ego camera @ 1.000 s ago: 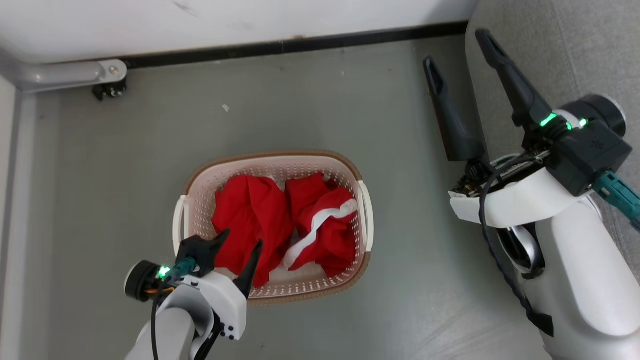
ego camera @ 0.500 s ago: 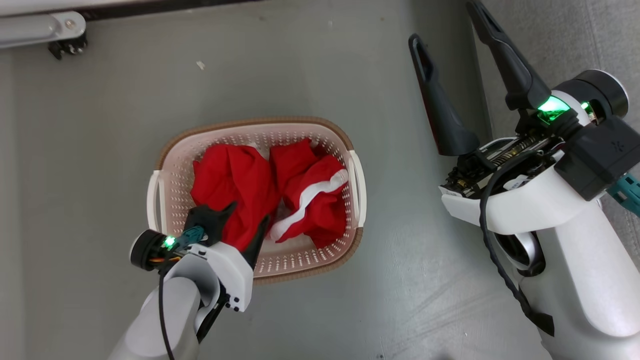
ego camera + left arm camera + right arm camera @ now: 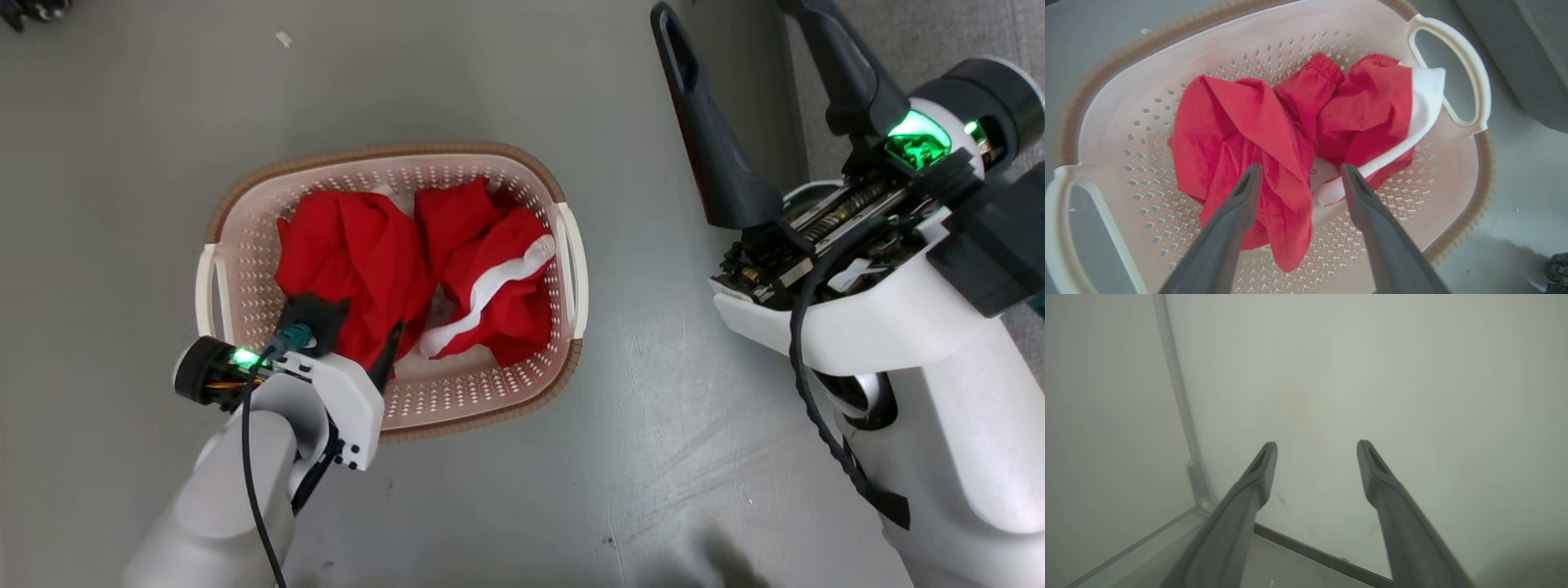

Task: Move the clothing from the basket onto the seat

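Observation:
The plain red garment [image 3: 357,256] is on top of the white stripe's end [image 3: 430,342], so it will come loose and leave the striped garment behind when the robot lifts.
The cream basket [image 3: 392,159] stands on the grey floor with the red clothing in it. A plain red garment [image 3: 351,245] lies on its left side; one with a white stripe [image 3: 498,278] lies on its right. My left gripper [image 3: 355,331] is open and reaches down into the basket's near side. In the left wrist view its fingers [image 3: 1300,169] straddle a fold of the plain red garment [image 3: 1241,134], beside the striped one [image 3: 1372,114]. My right gripper [image 3: 735,24] is open, raised, holding nothing, next to the grey seat [image 3: 980,24]. In its own view [image 3: 1316,447] it faces a white wall.
The seat's rounded edge [image 3: 1515,61] lies just beyond the basket's handle [image 3: 1470,77]. A pale scrap [image 3: 283,37] sits on the floor behind the basket. A dark baseboard [image 3: 1323,559] runs along the wall's foot, with a corner trim [image 3: 1180,400] to its left.
The head camera has tilted down, so the whole picture has shifted up and left. My left gripper has sunk lower into the basket onto the plain red garment. Both grippers stay open.

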### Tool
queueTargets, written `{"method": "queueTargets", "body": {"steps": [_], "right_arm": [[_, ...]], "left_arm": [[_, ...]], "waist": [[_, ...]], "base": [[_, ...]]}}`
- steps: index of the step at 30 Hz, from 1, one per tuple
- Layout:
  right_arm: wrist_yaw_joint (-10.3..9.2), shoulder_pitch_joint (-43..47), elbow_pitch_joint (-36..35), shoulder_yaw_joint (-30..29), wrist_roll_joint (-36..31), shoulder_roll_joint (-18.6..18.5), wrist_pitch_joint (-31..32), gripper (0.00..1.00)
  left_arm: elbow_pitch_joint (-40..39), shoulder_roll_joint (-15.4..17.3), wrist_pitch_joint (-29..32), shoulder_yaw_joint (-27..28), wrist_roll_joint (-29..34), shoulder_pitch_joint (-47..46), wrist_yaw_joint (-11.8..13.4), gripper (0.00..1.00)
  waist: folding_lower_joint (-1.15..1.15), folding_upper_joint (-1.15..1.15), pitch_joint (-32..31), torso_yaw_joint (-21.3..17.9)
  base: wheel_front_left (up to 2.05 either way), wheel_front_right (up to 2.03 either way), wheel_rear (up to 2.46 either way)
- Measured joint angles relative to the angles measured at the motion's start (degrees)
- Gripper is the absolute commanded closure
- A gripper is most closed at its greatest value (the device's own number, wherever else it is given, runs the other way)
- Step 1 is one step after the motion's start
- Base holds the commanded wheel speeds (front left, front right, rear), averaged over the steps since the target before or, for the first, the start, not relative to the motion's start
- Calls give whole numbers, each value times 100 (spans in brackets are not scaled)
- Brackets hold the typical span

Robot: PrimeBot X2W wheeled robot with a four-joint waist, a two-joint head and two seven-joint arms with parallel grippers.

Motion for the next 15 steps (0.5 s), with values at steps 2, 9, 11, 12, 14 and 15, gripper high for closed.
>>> {"method": "queueTargets", "body": {"steps": [2,9,11,12,14,15], "right_arm": [[0,-51,-31,-1,0,0,0,0],[0,-168,-71,-16,49,0,0,0],[0,-210,-89,-20,58,-1,0,0],[0,-235,-94,-20,63,-1,0,0],[0,-280,-125,-22,79,-1,0,0],[0,-281,-146,-21,90,0,0,0]], "left_arm": [[101,12,110,67,-7,-55,0,0],[288,31,263,155,-8,-345,9,0],[350,32,322,174,-8,-430,42,0],[394,36,368,181,-7,-466,71,0],[478,59,460,205,-5,-519,147,0],[521,77,492,216,-4,-539,190,0]], "waist": [[0,0,81,-22],[0,0,382,-119],[0,0,452,-146],[0,0,486,-158],[0,0,552,-185],[0,0,584,-198]], "base": [[0,0,0],[0,0,0],[0,0,0],[0,0,0],[0,0,0],[0,0,0]]}}
